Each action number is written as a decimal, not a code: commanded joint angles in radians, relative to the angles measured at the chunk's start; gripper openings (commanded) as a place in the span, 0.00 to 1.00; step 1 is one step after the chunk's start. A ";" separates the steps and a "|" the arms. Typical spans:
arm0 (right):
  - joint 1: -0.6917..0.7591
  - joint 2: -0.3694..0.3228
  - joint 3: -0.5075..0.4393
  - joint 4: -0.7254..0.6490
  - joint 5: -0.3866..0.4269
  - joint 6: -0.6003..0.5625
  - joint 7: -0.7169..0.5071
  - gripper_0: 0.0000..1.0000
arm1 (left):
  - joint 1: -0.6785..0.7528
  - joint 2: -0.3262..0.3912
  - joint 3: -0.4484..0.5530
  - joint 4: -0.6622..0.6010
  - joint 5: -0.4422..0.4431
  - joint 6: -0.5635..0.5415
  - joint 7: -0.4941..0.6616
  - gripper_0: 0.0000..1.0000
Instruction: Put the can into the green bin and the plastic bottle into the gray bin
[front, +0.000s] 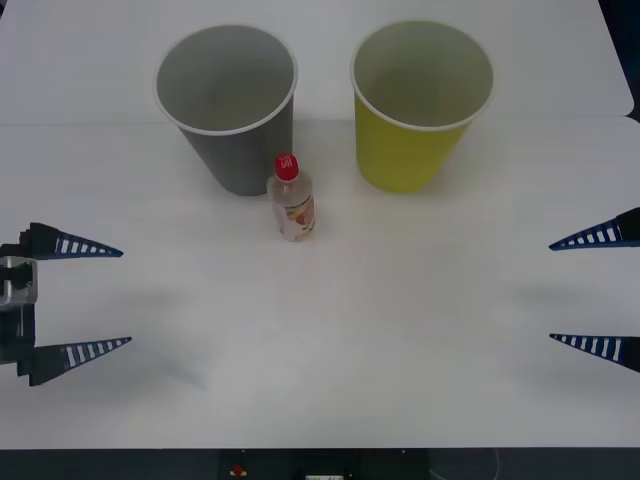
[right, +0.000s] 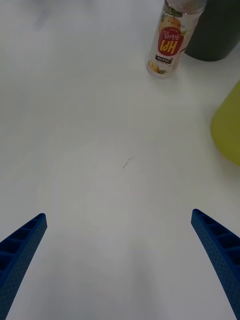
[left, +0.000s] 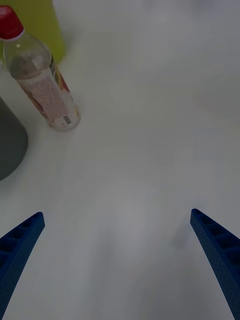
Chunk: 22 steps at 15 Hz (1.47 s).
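Observation:
My gripper will drop the slim plastic bottle (front: 292, 205) into the bin, and the bottle will tip and lean inside, because the gray bin's opening (front: 227, 80) is much wider than the bottle.
The plastic bottle (front: 291, 200) (right: 169, 42) (left: 42, 80) stands upright on the white table, clear with a red cap, just in front of the gray bin (front: 228, 105) (right: 212, 30) (left: 10, 140). The green bin (front: 420, 100) (right: 227, 127) (left: 37, 25), a yellow-green cup, stands to the right of the gray one at the back. The can is out of view. My left gripper (front: 90, 296) (left: 117, 260) is open near the left edge, well apart from the bottle. At the right edge my right gripper (front: 585, 290) (right: 117, 260) is open too, holding nothing.
The white table (front: 350, 340) stretches between the two grippers and in front of the cups. Its front edge runs along the bottom of the front view. A seam crosses the table behind the bottle, at the cups' level.

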 joint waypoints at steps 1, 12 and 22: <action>0.000 0.000 0.000 0.000 0.000 0.000 0.000 1.00 | -0.002 -0.047 -0.063 0.016 0.027 0.063 0.016 1.00; 0.000 0.000 0.000 0.000 0.000 0.000 0.000 1.00 | -0.149 -0.317 -0.221 0.251 0.080 0.124 0.019 1.00; 0.000 0.000 0.000 0.000 0.000 0.000 0.000 1.00 | -0.244 -0.432 -0.445 0.286 0.079 0.526 0.001 1.00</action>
